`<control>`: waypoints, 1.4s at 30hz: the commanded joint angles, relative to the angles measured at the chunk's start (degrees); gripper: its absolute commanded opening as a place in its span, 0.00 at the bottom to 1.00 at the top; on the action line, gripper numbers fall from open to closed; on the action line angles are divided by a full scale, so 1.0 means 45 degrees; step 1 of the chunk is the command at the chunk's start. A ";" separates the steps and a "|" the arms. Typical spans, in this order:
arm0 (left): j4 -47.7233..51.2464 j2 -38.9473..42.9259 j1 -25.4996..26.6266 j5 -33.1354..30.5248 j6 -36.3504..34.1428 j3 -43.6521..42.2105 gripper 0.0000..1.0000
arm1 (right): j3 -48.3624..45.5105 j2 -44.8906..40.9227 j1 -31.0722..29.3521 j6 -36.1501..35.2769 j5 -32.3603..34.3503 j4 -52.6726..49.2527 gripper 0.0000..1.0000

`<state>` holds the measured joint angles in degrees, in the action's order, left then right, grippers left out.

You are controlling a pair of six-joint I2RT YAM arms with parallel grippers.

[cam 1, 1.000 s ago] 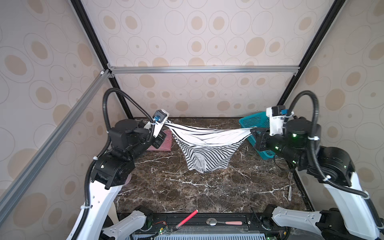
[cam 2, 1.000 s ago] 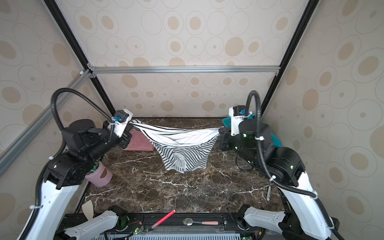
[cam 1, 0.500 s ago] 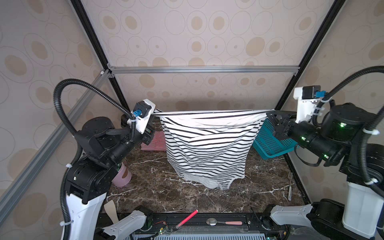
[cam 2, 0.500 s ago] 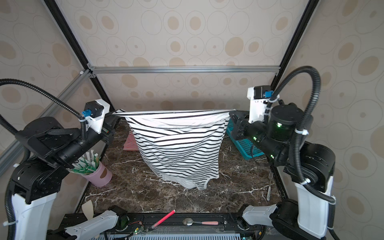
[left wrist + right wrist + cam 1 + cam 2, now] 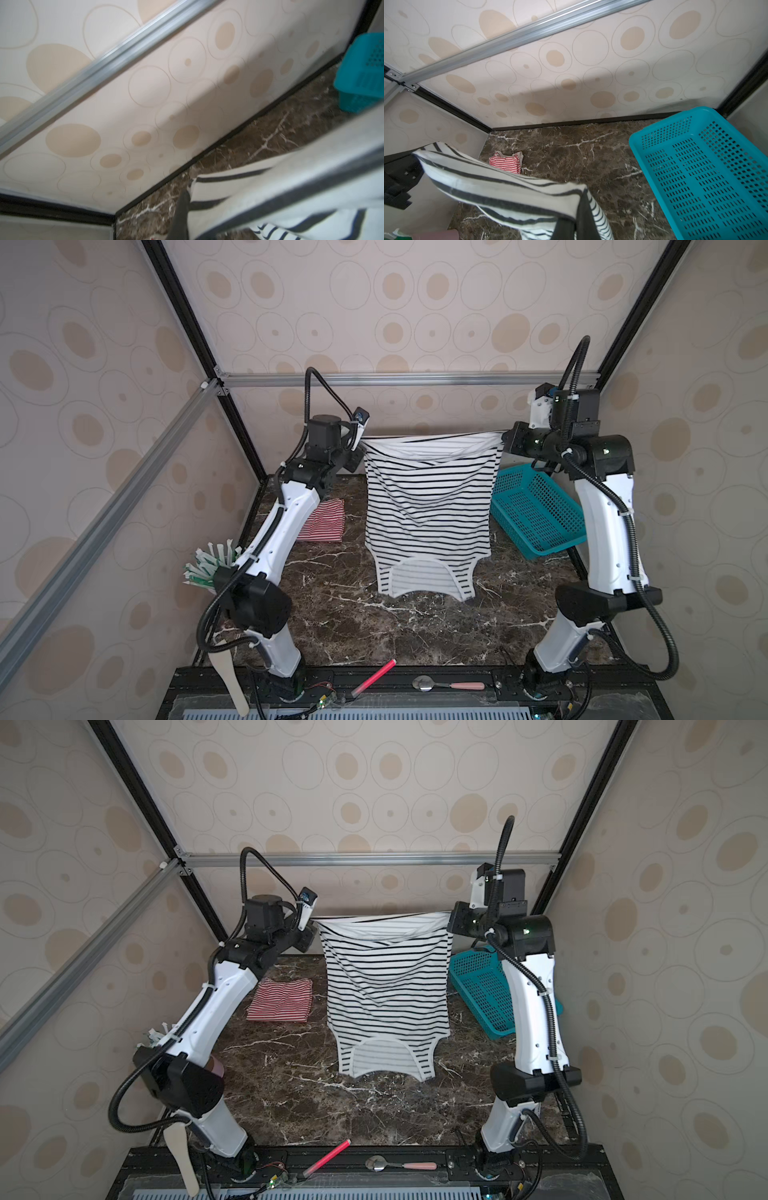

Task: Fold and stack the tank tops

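The black-and-white tank top is hanging from its hem (image 5: 434, 437) high above the table. Both my grippers should pull the hem down toward the front (image 5: 412, 625) to lay the tank top out flat.
The black-and-white striped tank top (image 5: 428, 510) (image 5: 388, 990) hangs upside down over the marble table, its hem stretched taut between both grippers. My left gripper (image 5: 360, 448) (image 5: 313, 928) (image 5: 187, 193) is shut on one hem corner. My right gripper (image 5: 505, 439) (image 5: 451, 919) (image 5: 581, 197) is shut on the other corner. The strap end hangs in the air above the table surface. The red-and-white tank top (image 5: 324, 520) (image 5: 280, 1000) (image 5: 504, 164) lies folded at the back left, partly behind my left arm in a top view.
A teal mesh basket (image 5: 536, 510) (image 5: 482, 990) (image 5: 706, 166) stands tilted at the back right, below my right gripper. A pink cup with green-and-white sticks (image 5: 212, 564) sits at the left edge. A red stick (image 5: 374, 676), a spoon (image 5: 449, 685) and a wooden spatula (image 5: 228, 680) lie along the front.
Both grippers lifted the black-and-white top off the table, pulled its hem taut, then carried it toward the back wall. It now hangs full length instead of sagging in a bunch.
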<state>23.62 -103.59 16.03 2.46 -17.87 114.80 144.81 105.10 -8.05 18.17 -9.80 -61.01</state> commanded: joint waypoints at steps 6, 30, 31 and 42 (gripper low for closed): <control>-0.0457 -0.1243 -0.0838 0.0380 0.1241 0.5257 0.00 | 0.2058 0.0831 0.1285 0.1376 -0.4177 0.2866 0.00; -0.2767 0.6499 -0.1471 0.2980 -0.1971 -1.4551 0.00 | -1.9302 -0.7803 0.0931 0.1930 -0.4858 0.8492 0.00; -0.2525 0.6562 -0.1473 0.3031 -0.2239 -1.4812 0.00 | -1.9675 -0.8041 0.0899 0.1809 -0.4889 0.8233 0.00; 0.0102 0.6726 -0.1440 0.3399 -0.5027 -1.6895 0.00 | -2.3965 -1.0874 0.0375 0.1669 -0.4345 0.6456 0.00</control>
<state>18.92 -73.45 10.28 17.52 -34.61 38.98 39.27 59.46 -6.09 25.87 -31.42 -29.02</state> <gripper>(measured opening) 0.048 0.040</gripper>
